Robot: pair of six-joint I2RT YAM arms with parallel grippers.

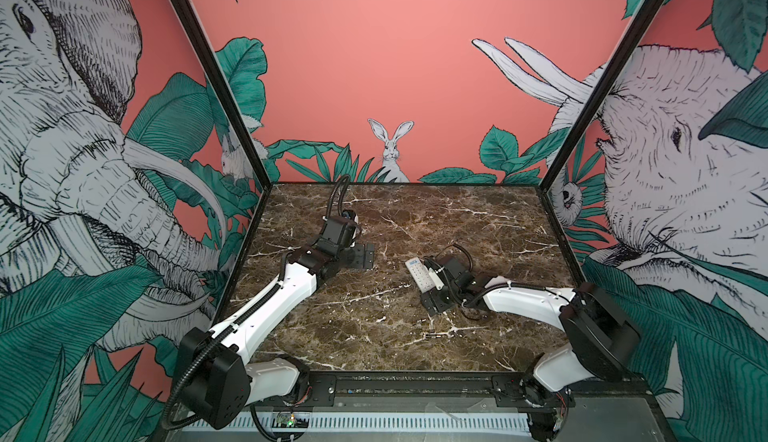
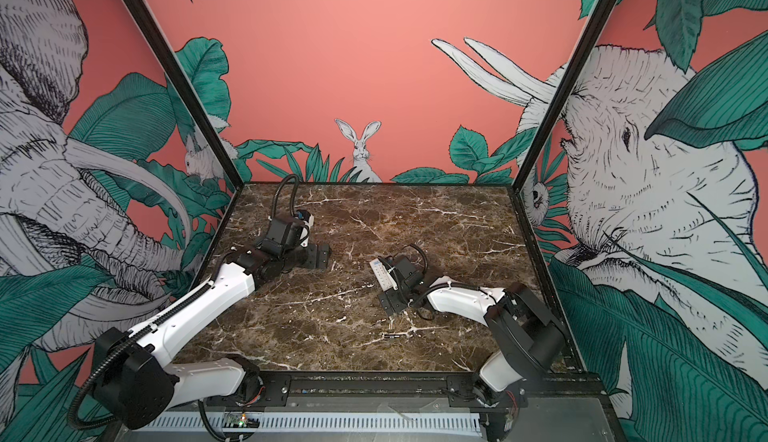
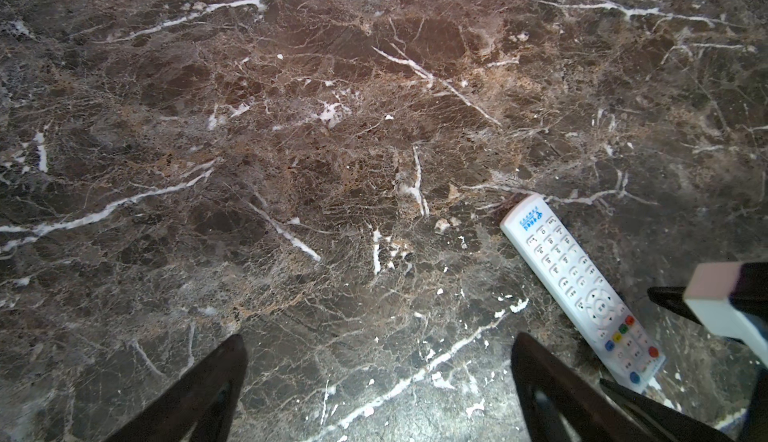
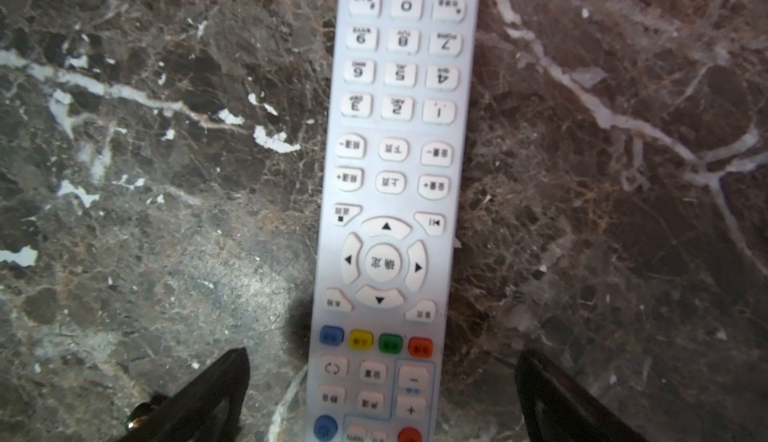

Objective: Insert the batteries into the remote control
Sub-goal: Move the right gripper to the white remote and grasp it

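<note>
Next, I turn the remote control around and take it by its far blue logo end (image 1: 412, 264), because my right gripper is on both sides of the remote control's coloured-button end (image 3: 625, 340).
The remote control (image 4: 390, 170) lies buttons up on the marble, blue logo at its far end; it shows in both top views (image 1: 419, 274) (image 2: 383, 274) and in the left wrist view (image 3: 582, 290). My right gripper (image 4: 382, 355) (image 1: 432, 294) stands open astride the remote's coloured-button end, with a gap between each finger and the remote. My left gripper (image 3: 378, 338) (image 1: 362, 257) is open over bare marble, to the left of the remote. One small dark battery (image 1: 435, 335) (image 2: 392, 335) lies near the table's front, apart from both grippers.
The brown marble table (image 1: 374, 220) is walled in by patterned panels and black frame posts (image 1: 565, 157). A pale block-shaped part (image 3: 723, 307) shows by the remote's coloured-button end in the left wrist view. Both arm bases sit at the front rail (image 1: 415, 386).
</note>
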